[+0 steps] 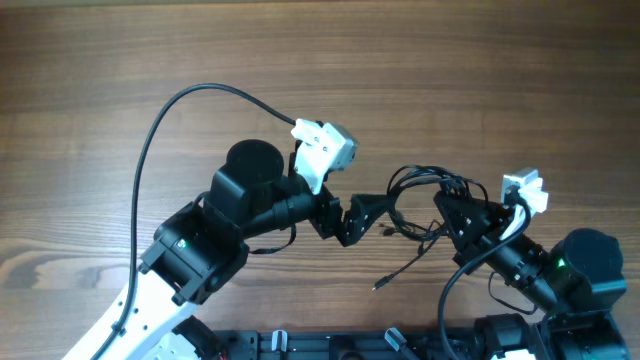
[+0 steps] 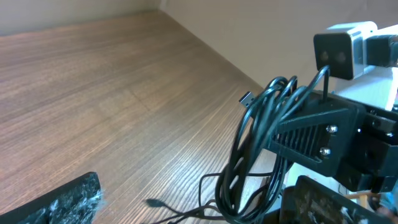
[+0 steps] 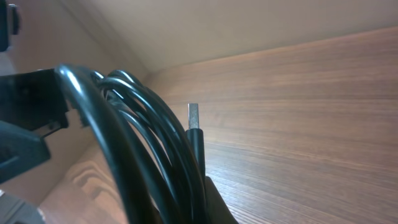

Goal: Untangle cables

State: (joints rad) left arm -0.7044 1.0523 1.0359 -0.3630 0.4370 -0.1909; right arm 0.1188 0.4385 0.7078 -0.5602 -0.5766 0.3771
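Note:
I should take hold of the bundle's free side (image 1: 396,203) with my left gripper before my right gripper opens, because my right gripper is pinching the cable loops together at one end (image 1: 452,183).
The cables (image 1: 420,190) are thin black wires looped in a tangled bundle between my two grippers, and one loose strand trails down to a small plug (image 1: 378,287). My right gripper (image 1: 452,207) is shut on the bundle's right side and holds the cables (image 2: 255,143) up off the table. In the right wrist view the cables (image 3: 143,149) fill the foreground with a USB plug (image 3: 193,118) standing up. My left gripper (image 1: 362,218) stands open just left of the bundle, its fingers (image 2: 62,205) wide apart with nothing gripped.
The wooden table (image 1: 300,60) stretches out behind both arms. A thick black arm cable (image 1: 160,130) arcs over the left arm to its white wrist camera (image 1: 322,148). The arm bases (image 1: 400,345) line the front edge.

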